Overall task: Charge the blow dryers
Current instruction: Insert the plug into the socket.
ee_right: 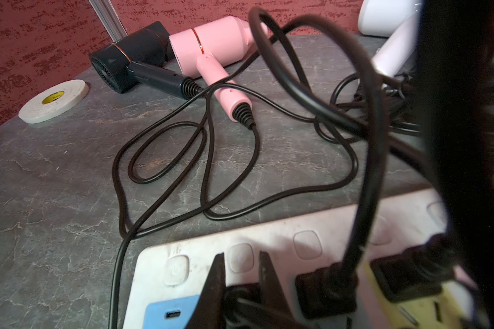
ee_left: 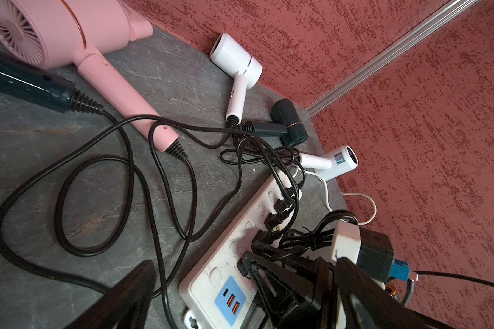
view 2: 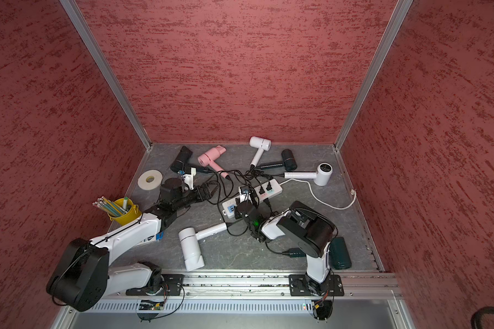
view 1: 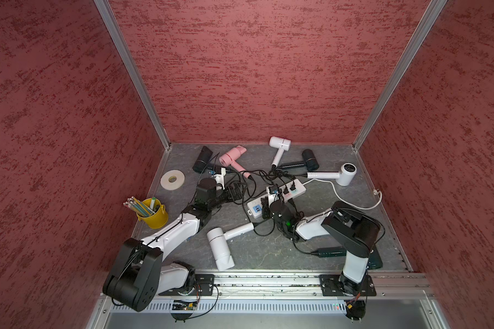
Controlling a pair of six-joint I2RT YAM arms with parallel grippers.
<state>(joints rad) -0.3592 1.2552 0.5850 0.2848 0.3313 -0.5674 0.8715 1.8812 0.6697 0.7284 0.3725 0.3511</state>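
The black plug (ee_right: 239, 299) is lined up straight at the socket (ee_right: 242, 287) beside the blue USB panel. My right gripper should keep pushing until the plug is flush, then let go.
Several blow dryers lie on the grey floor: pink (view 1: 231, 156), black (view 1: 202, 159), white (view 1: 280, 143), black (view 1: 308, 161), white (view 1: 345, 173), a large white one in front (view 1: 220, 247), and a dark green one (view 1: 331, 252) partly behind the right arm. Their black cords tangle toward the white power strip (view 1: 298, 190), where black plugs (ee_left: 280, 210) sit in the far sockets. My right gripper (ee_right: 241, 265) is shut on a black plug (ee_right: 240, 296) at the strip, beside its blue USB panel (ee_right: 169, 313). My left gripper (view 1: 238, 193) hangs open over loose cords left of the strip.
A yellow bucket of pencils (view 1: 153, 213) and a roll of white tape (view 1: 172, 179) stand along the left edge. The strip's white cable (view 1: 351, 203) loops toward the right wall. Red walls close in on three sides.
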